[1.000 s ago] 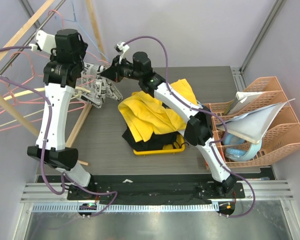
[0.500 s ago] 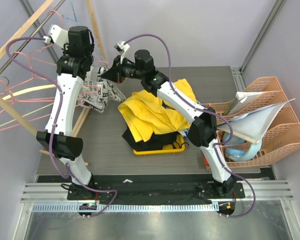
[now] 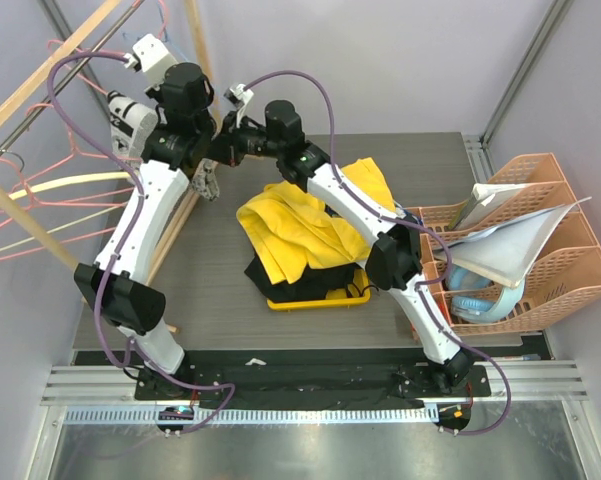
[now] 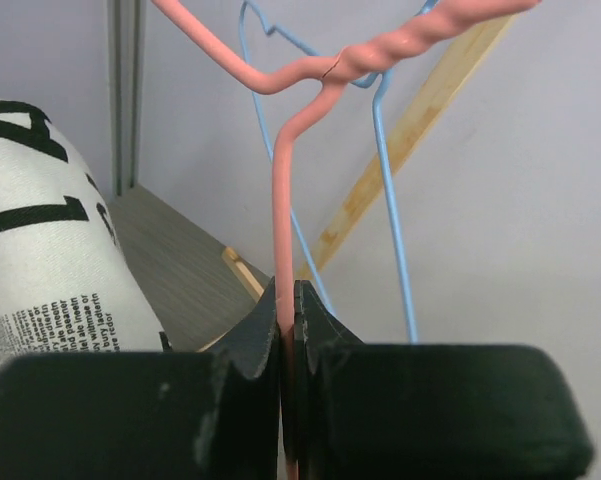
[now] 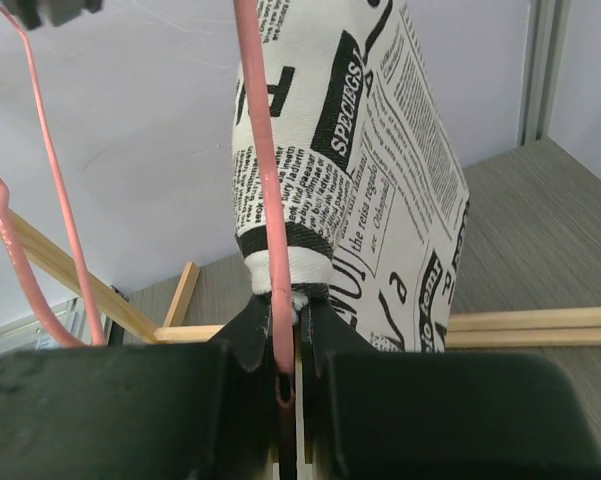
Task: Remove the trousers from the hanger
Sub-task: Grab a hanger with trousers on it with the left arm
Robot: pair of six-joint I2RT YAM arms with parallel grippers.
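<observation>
My left gripper is shut on the pink hanger (image 4: 298, 122) below its twisted neck, so I should keep holding the wire (image 5: 274, 240) steady with my right gripper, then let go of it and the trousers.
The trousers (image 5: 380, 150) are white cloth with black newspaper print, hanging bunched from a pink wire hanger (image 5: 260, 150). My right gripper (image 5: 285, 305) is shut on their banded edge, and the pink wire runs down between the same jaws. In the left wrist view my left gripper (image 4: 287, 290) is shut on the hanger (image 4: 280, 200) just below its twisted neck, with the trousers (image 4: 40, 240) at the left. From above, both grippers meet at the back left, left gripper (image 3: 202, 135) against right gripper (image 3: 223, 148). Only a scrap of the trousers (image 3: 209, 182) shows below them.
Yellow garments (image 3: 300, 225) and a black one (image 3: 280, 275) are piled on a yellow tray (image 3: 325, 300) mid-table. Orange baskets (image 3: 540, 250) with papers stand at the right. Wooden rack slats (image 3: 40, 65), several pink hangers (image 3: 20, 190) and a blue hanger (image 4: 385, 150) crowd the back left.
My left gripper has gone from open to shut on the pink hanger wire. The left arm has swung up and right to meet the right gripper; the trousers are now mostly hidden from above.
</observation>
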